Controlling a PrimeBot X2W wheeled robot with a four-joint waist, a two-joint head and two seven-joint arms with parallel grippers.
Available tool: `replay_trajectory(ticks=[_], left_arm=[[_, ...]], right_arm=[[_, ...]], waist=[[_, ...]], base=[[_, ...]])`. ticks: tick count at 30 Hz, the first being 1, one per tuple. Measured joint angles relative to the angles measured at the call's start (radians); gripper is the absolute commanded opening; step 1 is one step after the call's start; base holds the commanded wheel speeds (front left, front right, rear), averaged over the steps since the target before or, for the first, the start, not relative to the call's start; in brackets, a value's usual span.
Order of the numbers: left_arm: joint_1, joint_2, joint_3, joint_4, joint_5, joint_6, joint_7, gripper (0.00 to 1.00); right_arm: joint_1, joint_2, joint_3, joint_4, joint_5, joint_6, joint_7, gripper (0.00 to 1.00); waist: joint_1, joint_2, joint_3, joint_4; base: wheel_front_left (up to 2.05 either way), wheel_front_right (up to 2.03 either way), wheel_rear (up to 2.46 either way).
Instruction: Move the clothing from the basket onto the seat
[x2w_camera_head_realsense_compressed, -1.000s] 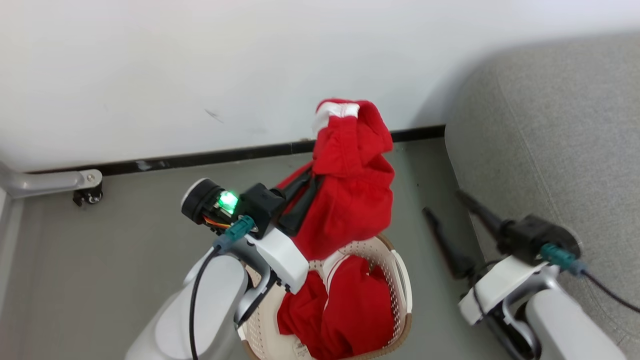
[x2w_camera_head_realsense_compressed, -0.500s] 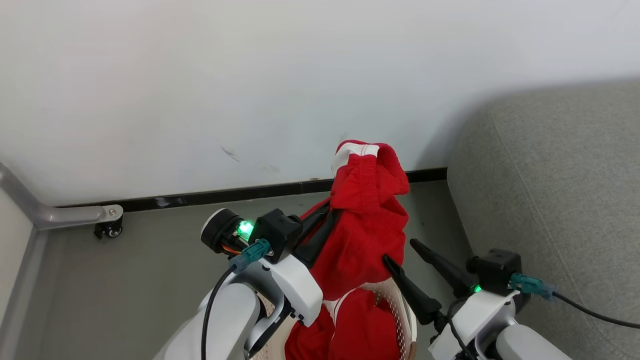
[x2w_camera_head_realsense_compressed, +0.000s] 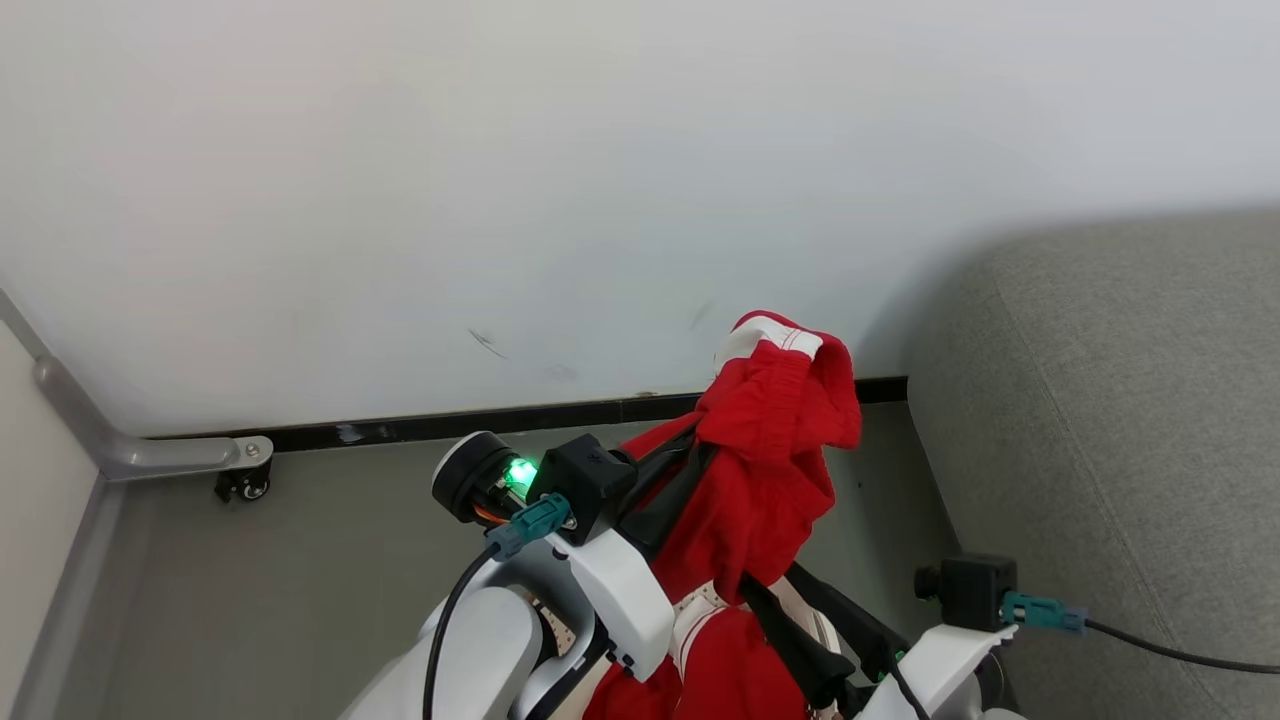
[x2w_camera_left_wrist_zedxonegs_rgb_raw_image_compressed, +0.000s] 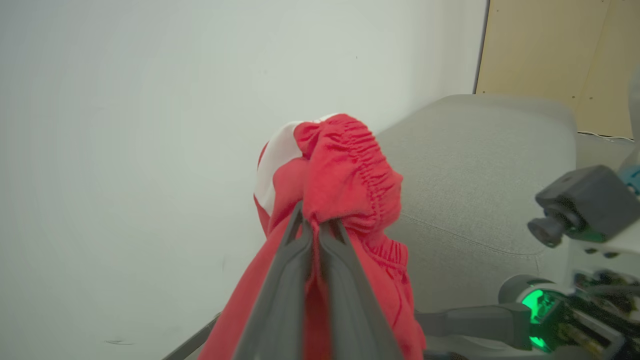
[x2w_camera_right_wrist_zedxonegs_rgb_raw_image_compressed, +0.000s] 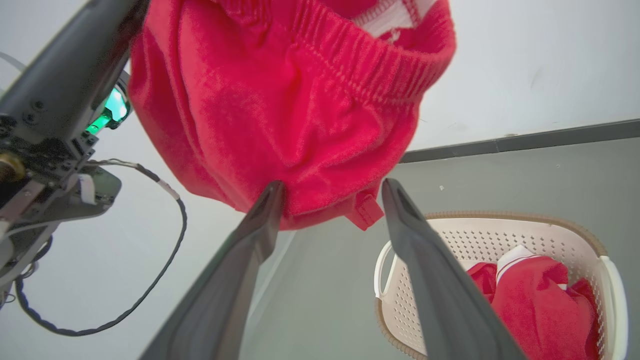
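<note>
My right gripper will carry the red clothing, and the waistband (x2w_camera_right_wrist_zedxonegs_rgb_raw_image_compressed: 355, 67) should then flop over and hang down, because its open rim (x2w_camera_right_wrist_zedxonegs_rgb_raw_image_compressed: 433, 63) already sags outward.
My left gripper (x2w_camera_head_realsense_compressed: 695, 452) is shut on a bright red piece of clothing (x2w_camera_head_realsense_compressed: 775, 470) with a white cuff, which it holds up in the air in front of the wall. In the left wrist view the fingers (x2w_camera_left_wrist_zedxonegs_rgb_raw_image_compressed: 312, 225) pinch a bunched fold of that clothing (x2w_camera_left_wrist_zedxonegs_rgb_raw_image_compressed: 345, 170). My right gripper (x2w_camera_right_wrist_zedxonegs_rgb_raw_image_compressed: 332, 187) is open, pointing up at the hanging clothing (x2w_camera_right_wrist_zedxonegs_rgb_raw_image_compressed: 300, 110), whose lower hem sits between the fingertips. Below lies the cream perforated basket (x2w_camera_right_wrist_zedxonegs_rgb_raw_image_compressed: 450, 232) with more red clothing (x2w_camera_right_wrist_zedxonegs_rgb_raw_image_compressed: 540, 300) in it. The grey seat (x2w_camera_head_realsense_compressed: 1120, 430) stands to the right.
A white wall with a black baseboard (x2w_camera_head_realsense_compressed: 500, 420) runs behind, above grey floor. At the left stands a metal leg with a small caster (x2w_camera_head_realsense_compressed: 245, 480). A tan panel (x2w_camera_left_wrist_zedxonegs_rgb_raw_image_compressed: 555, 50) shows beyond the seat (x2w_camera_left_wrist_zedxonegs_rgb_raw_image_compressed: 475, 175).
The head camera has tilted up, shifting the picture. My open right gripper has swung left from beside the seat to under the hanging clothing. The left gripper has kept its grip.
</note>
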Motion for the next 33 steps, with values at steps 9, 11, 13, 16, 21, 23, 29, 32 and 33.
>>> replay_trajectory(ticks=[9,11,13,16,21,23,29,32,33], left_arm=[[0.026,0.000,-0.015,-0.038,-0.012,0.013,0.030,0.00],[0.030,0.000,-0.015,-0.045,-0.018,0.018,0.034,0.00],[0.038,0.001,-0.015,-0.053,-0.019,0.024,0.041,0.00],[0.047,0.001,-0.014,-0.058,-0.026,0.032,0.047,0.00],[0.070,0.001,-0.004,-0.062,-0.028,0.054,0.054,0.00],[0.080,0.001,0.003,-0.063,-0.030,0.063,0.055,0.00],[0.108,0.002,0.018,-0.063,-0.051,0.080,0.056,0.36],[0.116,0.002,0.022,-0.063,-0.053,0.086,0.053,1.00],[0.118,0.002,0.022,-0.064,-0.053,0.086,0.050,1.00]], right_arm=[[-0.047,-0.021,0.063,-0.038,0.121,0.000,0.020,0.90],[-0.065,-0.028,0.069,-0.043,0.135,0.000,0.020,0.53],[-0.079,-0.040,0.080,-0.050,0.139,0.000,0.020,0.44],[-0.096,-0.060,0.099,-0.058,0.138,0.000,0.018,0.13],[-0.123,-0.096,0.122,-0.064,0.128,0.000,0.007,0.00],[-0.123,-0.109,0.125,-0.064,0.127,0.000,0.006,0.00],[-0.125,-0.158,0.129,-0.059,0.108,0.000,-0.002,0.00],[-0.128,-0.183,0.114,-0.055,0.090,0.000,-0.004,0.00],[-0.130,-0.191,0.105,-0.055,0.085,0.000,-0.004,0.00]], waist=[[0.0000,0.0000,-0.012,0.012],[0.0000,0.0000,-0.012,0.014],[0.0000,0.0000,-0.012,0.014],[0.0000,0.0000,-0.011,0.015],[0.0000,-0.0001,-0.010,0.013],[0.0000,-0.0001,-0.010,0.011],[0.0000,0.0000,-0.009,0.001],[0.0000,0.0000,-0.008,-0.006],[0.0000,0.0000,-0.008,-0.008]], base=[[0.00,0.00,0.00],[0.00,0.00,0.00],[0.00,0.00,0.00],[0.00,0.00,0.00],[0.00,0.00,0.00],[0.00,0.00,0.00],[0.00,0.00,0.00],[0.00,0.00,0.00],[0.00,0.00,0.00]])
